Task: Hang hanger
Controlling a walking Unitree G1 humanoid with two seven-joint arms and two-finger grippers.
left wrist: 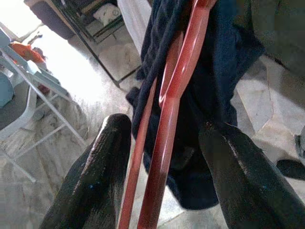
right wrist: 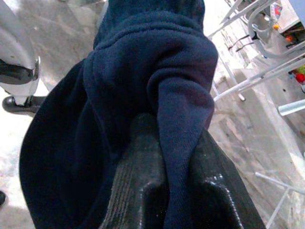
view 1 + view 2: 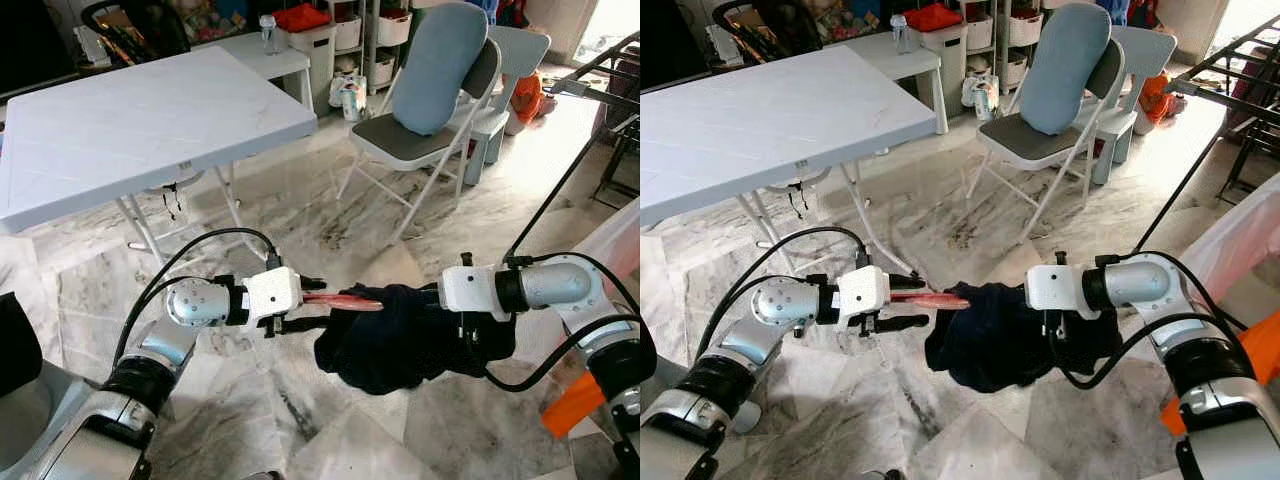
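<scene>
My left gripper will make the red hanger (image 3: 345, 301) slide free of the garment when it pulls, because the navy garment hangs loose (image 3: 400, 345) around the hanger.
A red hanger (image 3: 345, 300) sticks out level from a dark navy garment (image 3: 390, 340) that hangs bunched over the marble floor between my arms. My left gripper (image 3: 305, 303) is open, and the hanger's bare red end (image 1: 167, 109) runs between its two black fingers (image 1: 102, 162) with a gap on one side. My right gripper (image 2: 167, 143) is shut on a fold of the navy cloth (image 2: 143, 76). In the eye views the garment hides its fingers, and only the white wrist block (image 3: 470, 290) is seen. The rest of the hanger is buried in the cloth.
A white folding table (image 3: 130, 110) stands at the back left. A folding chair (image 3: 430, 90) with a blue-grey cushion is at the back right. Dark bars of a drying rack (image 3: 600, 100) cross the far right. An orange object (image 3: 575, 400) lies by my right arm.
</scene>
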